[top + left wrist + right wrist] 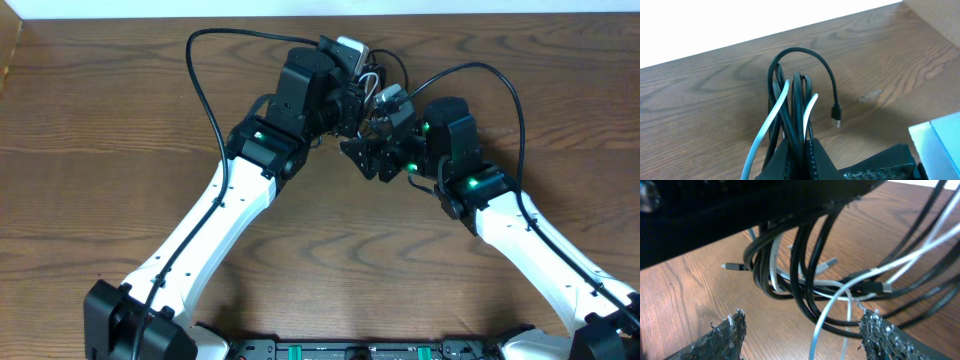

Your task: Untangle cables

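Note:
Next, my right gripper takes the hanging cable loops (812,311) and holds them while my left gripper opens and moves away, because my left gripper is squeezing the black and white strands of cable (796,112) together.
My left gripper (799,145) is shut on a bundle of cables (796,95), several black strands and a white one (771,117), which rise in loops above its fingers. A black plug end (836,117) hangs free to the right. In the right wrist view the tangle of black cables (805,280) hangs just off the wood, and a white cable (822,325) droops between the spread fingers of my right gripper (802,319), which is open and holds nothing. Overhead, the two grippers (352,108) (372,152) meet at the cables (372,82), near the table's far edge.
The wooden table (120,150) runs all round. Thick black arm wires (205,80) (510,85) arch over both arms. A pale box corner (940,142) shows at the lower right of the left wrist view. The left gripper's dark body (740,210) fills the top of the right wrist view.

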